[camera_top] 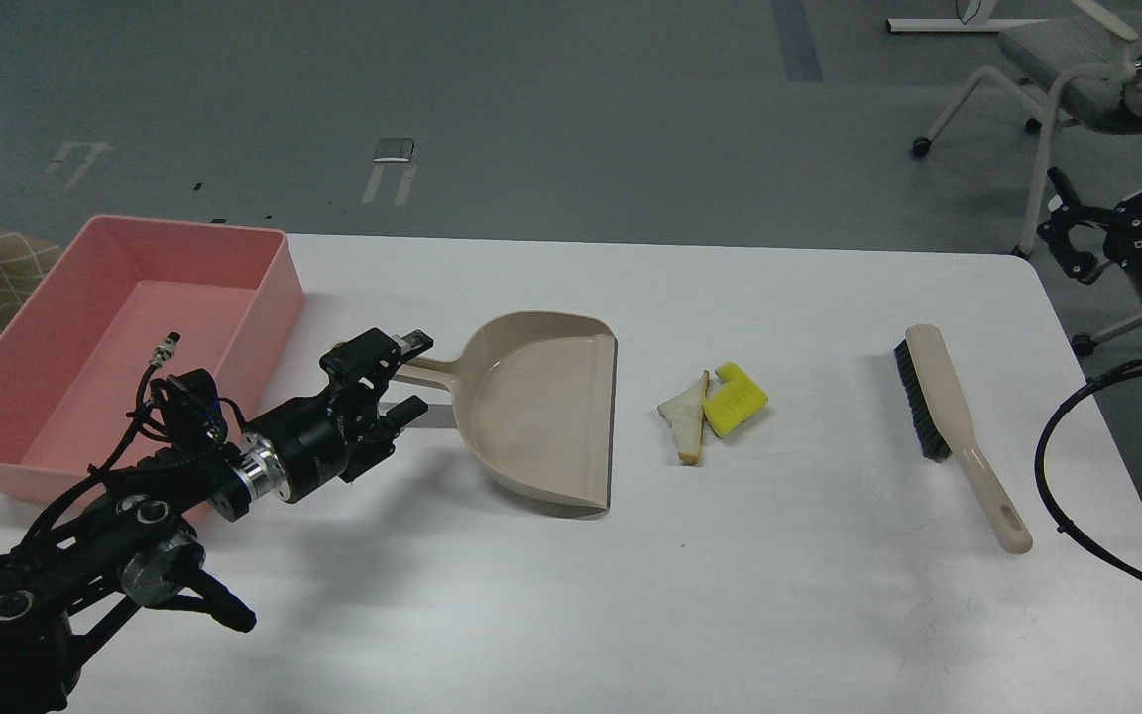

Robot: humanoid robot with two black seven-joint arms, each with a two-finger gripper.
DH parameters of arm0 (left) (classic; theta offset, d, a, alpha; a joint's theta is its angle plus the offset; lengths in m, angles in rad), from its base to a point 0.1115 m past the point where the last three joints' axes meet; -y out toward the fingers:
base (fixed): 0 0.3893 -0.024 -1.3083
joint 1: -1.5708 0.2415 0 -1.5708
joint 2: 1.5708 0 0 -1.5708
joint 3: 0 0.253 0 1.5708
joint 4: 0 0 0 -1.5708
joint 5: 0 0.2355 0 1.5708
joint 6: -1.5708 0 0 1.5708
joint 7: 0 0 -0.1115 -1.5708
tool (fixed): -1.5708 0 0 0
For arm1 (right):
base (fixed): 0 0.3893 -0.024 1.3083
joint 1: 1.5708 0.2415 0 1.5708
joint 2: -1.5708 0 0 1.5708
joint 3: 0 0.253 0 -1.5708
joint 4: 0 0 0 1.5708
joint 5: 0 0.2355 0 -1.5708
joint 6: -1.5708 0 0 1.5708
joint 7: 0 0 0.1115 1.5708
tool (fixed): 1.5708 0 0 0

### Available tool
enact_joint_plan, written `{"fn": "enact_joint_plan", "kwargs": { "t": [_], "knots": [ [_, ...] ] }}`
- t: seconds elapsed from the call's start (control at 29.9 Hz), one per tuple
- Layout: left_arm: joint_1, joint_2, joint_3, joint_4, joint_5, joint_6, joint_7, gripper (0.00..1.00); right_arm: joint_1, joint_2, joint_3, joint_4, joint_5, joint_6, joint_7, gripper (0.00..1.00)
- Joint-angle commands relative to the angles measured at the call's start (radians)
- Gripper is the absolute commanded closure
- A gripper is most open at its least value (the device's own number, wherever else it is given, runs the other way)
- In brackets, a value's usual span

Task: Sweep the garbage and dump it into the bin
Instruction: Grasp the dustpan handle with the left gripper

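The beige dustpan's curved sides go up around its bottom. The dustpan will keep the foam block and bread slice together when I carry it.
The garbage lies mid-table: a yellow notched foam block touching a triangular white bread slice. The beige dustpan lies just left of them, its handle pointing left. My left gripper is open, low over the table, with its fingers on either side of the dustpan handle's end. The pink bin stands at the table's left edge and looks empty. A beige brush with black bristles lies at the right. My right gripper is raised beyond the table's right edge, and its two fingers are open.
The white table carries everything. An office chair stands on the floor at the back right. Black cables of my right arm hang at the table's right edge.
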Motion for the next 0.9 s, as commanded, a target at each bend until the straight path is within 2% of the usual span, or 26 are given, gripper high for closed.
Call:
{"fn": "enact_joint_plan", "kwargs": {
  "t": [0.0,0.1,0.43,0.6,0.87],
  "knots": [
    [-0.021,0.003,0.001,0.036,-0.002,-0.001,-0.003,0.17,-0.003,-0.001,0.002,0.003,0.000,0.000,0.001,0.00],
    [-0.037,0.003,0.001,0.077,-0.002,-0.007,-0.003,0.19,-0.003,0.001,0.000,0.014,0.000,0.000,-0.001,0.00],
    [-0.054,-0.006,0.047,0.099,-0.002,-0.007,-0.005,0.19,-0.004,0.001,0.000,0.023,0.000,0.000,-0.001,0.00],
    [-0.084,-0.029,0.066,0.169,-0.003,-0.007,-0.009,0.19,-0.004,0.001,0.000,0.022,0.000,0.000,-0.001,0.00],
    [-0.092,-0.035,0.064,0.175,-0.008,-0.001,-0.008,0.23,-0.014,0.001,0.002,0.022,0.000,0.000,0.001,0.00]
  ]
}}
